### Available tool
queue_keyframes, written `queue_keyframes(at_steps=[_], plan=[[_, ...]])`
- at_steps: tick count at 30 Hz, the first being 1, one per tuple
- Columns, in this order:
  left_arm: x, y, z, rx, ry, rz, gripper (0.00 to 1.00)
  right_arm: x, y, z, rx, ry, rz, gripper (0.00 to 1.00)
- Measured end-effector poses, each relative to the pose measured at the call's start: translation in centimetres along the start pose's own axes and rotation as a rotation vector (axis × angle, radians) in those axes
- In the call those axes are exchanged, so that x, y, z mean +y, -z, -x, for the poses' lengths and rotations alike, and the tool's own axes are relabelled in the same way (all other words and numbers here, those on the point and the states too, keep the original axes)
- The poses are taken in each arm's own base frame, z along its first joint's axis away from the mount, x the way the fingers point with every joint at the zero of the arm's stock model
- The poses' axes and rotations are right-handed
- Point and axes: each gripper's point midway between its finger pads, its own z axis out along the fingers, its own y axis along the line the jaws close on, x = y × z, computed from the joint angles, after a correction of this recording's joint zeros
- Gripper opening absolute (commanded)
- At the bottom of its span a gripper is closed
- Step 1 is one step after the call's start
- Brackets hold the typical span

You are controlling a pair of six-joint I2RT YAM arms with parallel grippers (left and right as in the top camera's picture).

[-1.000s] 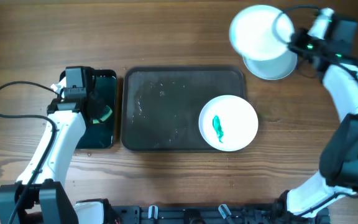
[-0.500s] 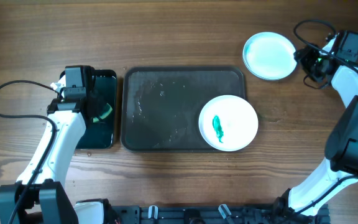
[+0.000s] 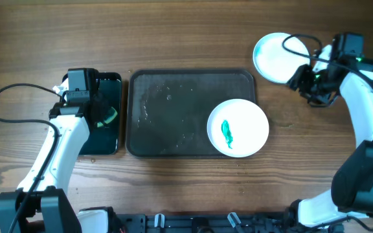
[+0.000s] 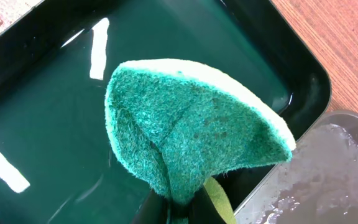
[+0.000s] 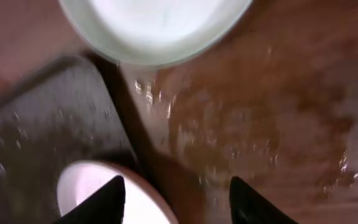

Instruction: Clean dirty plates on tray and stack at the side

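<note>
My right gripper should keep moving toward the plate's free rim [image 3: 267, 127] until its open fingers are on both sides of it, and then close, because the dirty plate sticks out over the tray's edge [image 3: 257, 105].
One dirty plate [image 3: 238, 127] with a green smear lies on the right end of the grey-brown tray [image 3: 173, 113], overhanging its right edge. A stack of plain white plates [image 3: 277, 57] rests on the table at the back right. My right gripper [image 3: 303, 83] hovers open and empty between the two. In its wrist view, the stack [image 5: 154, 25] lies ahead, the tray corner [image 5: 36, 130] lies left, and the dirty plate's rim [image 5: 92, 186] shows by the left finger of the gripper [image 5: 179, 202]. My left gripper [image 4: 182, 211] is shut on a folded green sponge [image 4: 191, 130].
A narrow black tray [image 3: 112, 87] holding dark water sits left of the grey-brown tray, under the sponge [image 3: 109, 118]. The table around the stack is wet [image 5: 229, 124]. Cables trail at the far left and by the right arm.
My right gripper set a white plate down on the stack at the back right, let go, opened, and drew back toward the tray. The left arm has not moved.
</note>
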Motion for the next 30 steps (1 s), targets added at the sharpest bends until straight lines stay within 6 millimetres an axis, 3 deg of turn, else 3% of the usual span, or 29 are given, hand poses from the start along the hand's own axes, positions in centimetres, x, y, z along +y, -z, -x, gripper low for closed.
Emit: queue_keyframes(at_steps=[4, 8, 10, 16, 23, 27, 30], plan=[[-0.1, 0.0, 0.1, -0.002, 0.001, -0.002, 0.04, 2.3, -0.9, -2.7, 0.081, 0.177, 0.001, 0.58], [-0.2, 0.0, 0.2, -0.008, 0.002, -0.008, 0.04, 3.8, -3.0, -4.9, 0.115, 0.308, 0.012, 0.65], [-0.2, 0.0, 0.2, -0.01, 0.002, -0.009, 0.04, 4.2, -4.3, -6.3, 0.136, 0.363, 0.016, 0.67], [-0.3, 0.0, 0.3, -0.011, 0.003, -0.01, 0.04, 3.8, -6.6, -8.0, 0.142, 0.406, 0.022, 0.65], [-0.4, 0.0, 0.5, -0.018, 0.005, -0.017, 0.04, 2.6, -7.5, -9.9, 0.194, 0.391, 0.009, 0.36], [-0.5, 0.0, 0.5, -0.022, 0.006, -0.021, 0.04, 2.6, -7.4, -10.2, 0.205, 0.372, 0.013, 0.04], [-0.5, 0.0, 0.5, -0.022, 0.006, -0.021, 0.04, 2.7, -7.4, -10.3, 0.211, 0.361, 0.017, 0.04]])
